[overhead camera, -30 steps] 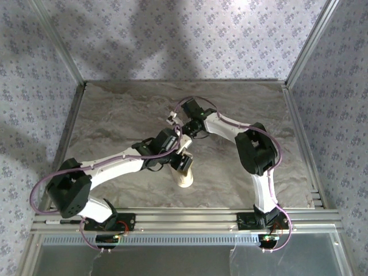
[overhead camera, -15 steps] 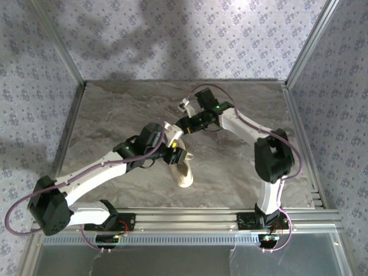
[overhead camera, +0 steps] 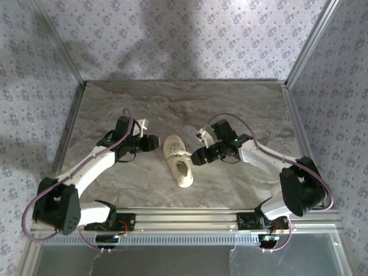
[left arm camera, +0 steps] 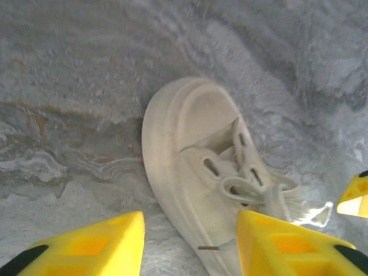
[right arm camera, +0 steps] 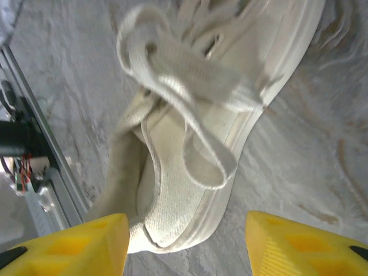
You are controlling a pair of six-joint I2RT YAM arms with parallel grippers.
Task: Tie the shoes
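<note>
The laces (right arm camera: 192,72) sit bunched and slack over the tongue, so my right gripper should take the drooping loop (right arm camera: 217,179) and pull it tight against my left gripper's pull.
A cream low-top shoe (overhead camera: 179,163) lies on the marbled table with its toe toward the back, its white laces (overhead camera: 183,154) bunched in loops over the tongue. My left gripper (overhead camera: 154,142) hovers just left of the toe, open and empty. The left wrist view looks past its yellow fingers (left arm camera: 86,248) at the shoe (left arm camera: 192,144), where a lace end (left arm camera: 214,248) lies against the shoe's side. On the other side, my right gripper (overhead camera: 196,156) is open and holds nothing. Its wrist view shows the heel (right arm camera: 172,195) and a lace loop (right arm camera: 195,132) ahead of the gripper (right arm camera: 187,247).
An aluminium rail (overhead camera: 184,221) runs along the near edge, with both arm bases on it. Patterned walls and metal posts (overhead camera: 299,57) close in the table at the back and sides. Bare table surface (overhead camera: 247,109) lies behind and to both sides of the shoe.
Both arms have drawn apart from over the shoe. The left gripper swung left, the right one moved to the shoe's right side. The shoe now lies uncovered, its laces looped.
</note>
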